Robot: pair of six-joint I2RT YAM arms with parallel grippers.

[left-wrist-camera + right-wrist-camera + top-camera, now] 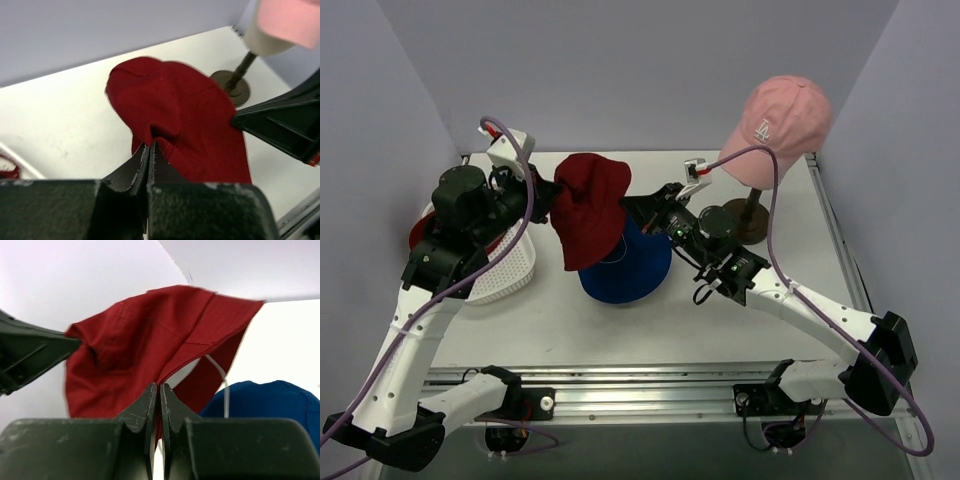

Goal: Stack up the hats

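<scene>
The dark red bucket hat (590, 212) is hanging too close to the basket, so my right gripper should pull the dark red hat's edge back over the blue bucket hat (638, 272) before it lowers it.
Both grippers hold the dark red bucket hat (588, 208) up above the blue bucket hat (628, 270), which lies on the table. My left gripper (546, 190) is shut on the hat's left brim, seen in the left wrist view (150, 144) with the dark red hat (180, 115) spread beyond it. My right gripper (632, 206) is shut on the right brim, seen in the right wrist view (159, 386) with the dark red hat (145, 340) and the blue hat (270, 400) below. The pink cap (778, 122) with a white logo sits on a stand at the back right. A red cap (420, 232) shows partly in the basket.
A white mesh basket (510, 268) lies at the left under my left arm. The stand's dark pole and round base (752, 218) sit at the back right, also in the left wrist view (234, 85). Grey walls close in the table on three sides.
</scene>
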